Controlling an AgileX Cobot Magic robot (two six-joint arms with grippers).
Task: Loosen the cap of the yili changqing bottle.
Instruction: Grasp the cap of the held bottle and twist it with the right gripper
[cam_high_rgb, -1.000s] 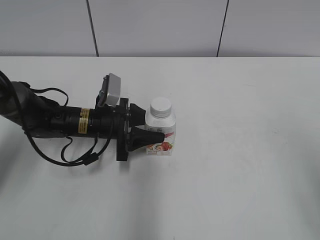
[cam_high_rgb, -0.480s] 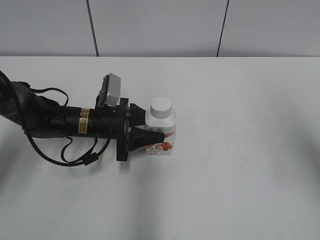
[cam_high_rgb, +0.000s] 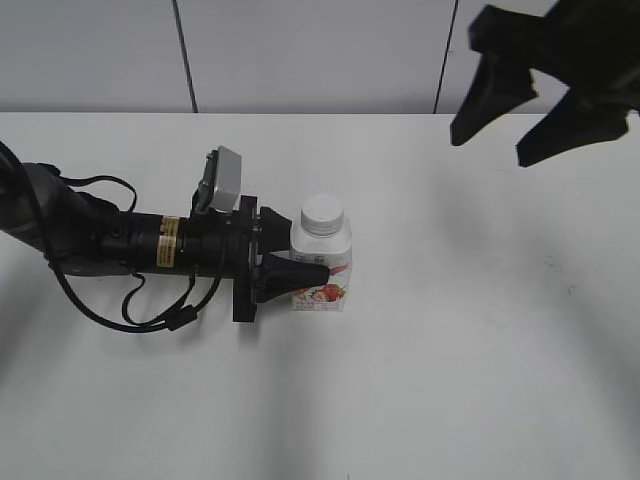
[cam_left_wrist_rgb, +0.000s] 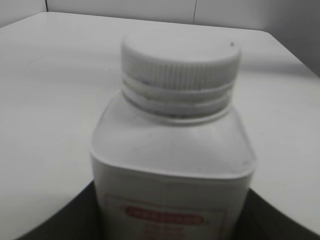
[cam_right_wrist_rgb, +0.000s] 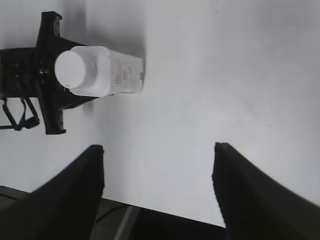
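Note:
My lifting gripper will take the ribbed white cap (cam_high_rgb: 322, 213) all the way off and leave the bottle's opening open, because my left gripper's dark fingers (cam_high_rgb: 288, 273) clamp the bottle's body.
The yili changqing bottle (cam_high_rgb: 323, 262) stands upright on the white table, white with a pink-red strawberry label. Its ribbed white cap (cam_high_rgb: 322, 213) sits on the neck. My left gripper (cam_high_rgb: 310, 262) lies low along the table from the left and is shut on the bottle's body. The left wrist view shows the bottle (cam_left_wrist_rgb: 172, 165) close up between the dark jaws, with the cap (cam_left_wrist_rgb: 180, 62) above. My right gripper (cam_high_rgb: 497, 140) is open and empty, high at the upper right, far from the bottle. The right wrist view (cam_right_wrist_rgb: 157, 150) shows the bottle (cam_right_wrist_rgb: 107, 71) and cap (cam_right_wrist_rgb: 71, 70) from above.
The white table (cam_high_rgb: 480, 330) stretches wide to the right and front of the bottle. A grey panelled wall (cam_high_rgb: 320, 50) rises behind the table's far edge. The left arm's cables (cam_high_rgb: 150, 310) loop on the table at the left.
My right gripper has come into the exterior view at the upper right, open. The left gripper and the bottle have not moved.

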